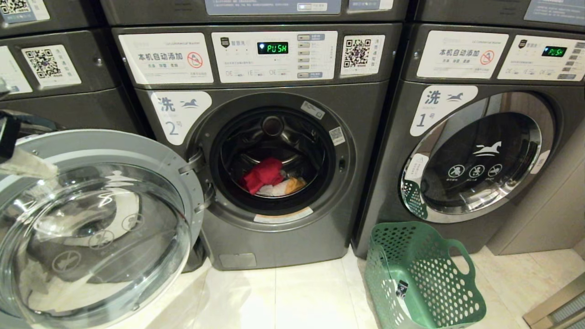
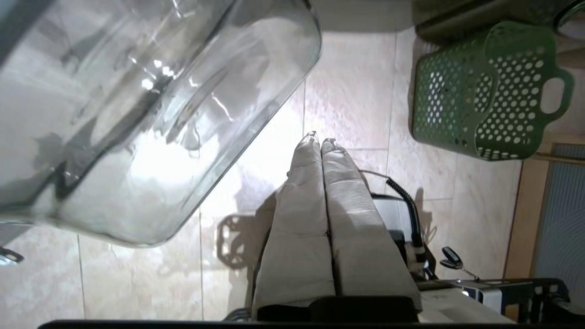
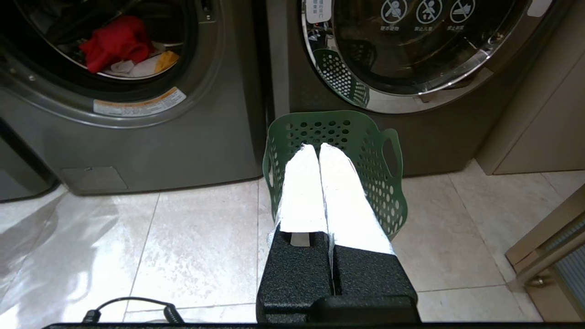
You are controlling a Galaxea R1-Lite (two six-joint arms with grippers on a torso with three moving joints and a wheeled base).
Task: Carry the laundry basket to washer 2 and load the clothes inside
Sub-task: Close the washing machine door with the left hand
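Note:
The glass bowl [image 1: 104, 219] of washer 2's open door is in front of my left gripper, so the gripper should reach behind the door's free rim [image 1: 39, 142] and push the door closed.
Washer 2 [image 1: 274, 246] stands in the middle with its round glass door [image 1: 91, 228] swung wide open to the left. The clothes [image 1: 267, 176] lie in its drum: a red piece on top, white and yellow-orange beside it, also seen in the right wrist view [image 3: 119, 43]. The green laundry basket [image 1: 425, 283] sits on the floor in front of washer 1, and no garment shows in it. My left gripper [image 2: 320, 141] is shut and empty, close to the door's glass bowl [image 2: 137, 114]. My right gripper [image 3: 318, 147] is shut and empty, pointing at the basket [image 3: 365, 137].
Washer 1 [image 1: 475, 160] on the right has its door closed. Another grey washer [image 1: 59, 91] stands on the left behind the open door. A wooden panel [image 1: 548, 205] borders the right side. Pale floor tiles [image 1: 283, 297] lie between door and basket.

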